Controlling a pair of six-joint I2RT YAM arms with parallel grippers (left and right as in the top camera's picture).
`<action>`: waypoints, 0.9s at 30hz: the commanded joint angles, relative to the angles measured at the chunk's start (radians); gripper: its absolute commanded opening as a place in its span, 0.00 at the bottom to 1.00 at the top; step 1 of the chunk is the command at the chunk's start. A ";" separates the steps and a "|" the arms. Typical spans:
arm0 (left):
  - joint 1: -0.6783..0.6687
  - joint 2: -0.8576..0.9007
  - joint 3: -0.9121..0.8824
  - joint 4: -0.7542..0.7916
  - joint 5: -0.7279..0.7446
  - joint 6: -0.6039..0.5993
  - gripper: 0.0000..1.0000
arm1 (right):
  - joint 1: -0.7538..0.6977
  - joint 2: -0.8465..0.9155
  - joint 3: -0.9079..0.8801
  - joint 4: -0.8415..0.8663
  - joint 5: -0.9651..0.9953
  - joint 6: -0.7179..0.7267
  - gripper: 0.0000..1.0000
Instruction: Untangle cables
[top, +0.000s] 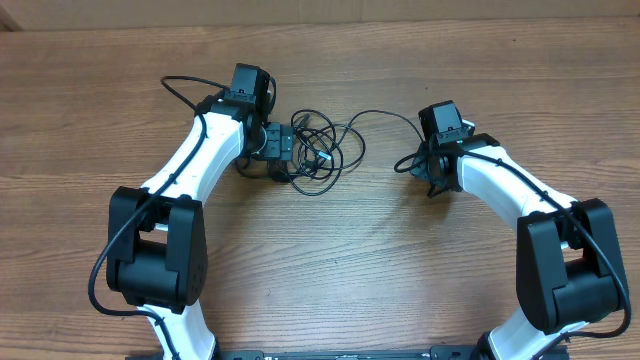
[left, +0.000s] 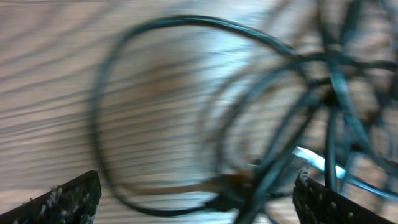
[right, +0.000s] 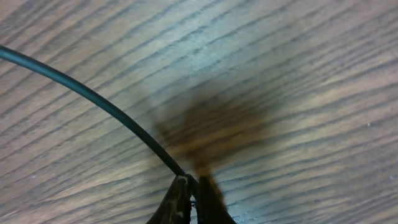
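Note:
I should keep moving my open left gripper over the loops (top: 320, 154) until its fingers close around them, because my right gripper is pinching the strand (top: 384, 112) that leaves the bunch.
The cables (top: 318, 150) lie as a bunch of thin black loops on the wooden table, a little left of its middle. My left gripper (top: 283, 160) is at the bunch's left edge. Its wrist view shows blurred loops (left: 261, 118) between two fingertips (left: 74, 200) that stand far apart: open, holding nothing. One strand (top: 385, 115) arcs from the bunch to my right gripper (top: 415, 163). In the right wrist view that cable (right: 93, 99) runs from the upper left into the shut fingers (right: 180, 202), which pinch it just above the wood.
The table (top: 320, 260) is bare wood around the bunch. Both white arms reach in from the near edge, the left arm (top: 190, 165) and the right arm (top: 500, 180). A thicker arm wire (top: 185, 88) loops out behind the left wrist.

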 joint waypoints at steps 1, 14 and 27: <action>0.001 0.009 -0.001 0.006 0.260 0.146 0.96 | -0.007 0.005 -0.025 0.008 0.024 0.044 0.04; -0.019 0.010 -0.014 -0.007 0.401 0.134 0.96 | -0.006 0.008 -0.069 0.101 -0.105 0.044 0.04; -0.095 0.010 -0.013 0.103 0.320 -0.146 0.95 | -0.006 0.009 -0.069 0.118 -0.108 0.047 0.04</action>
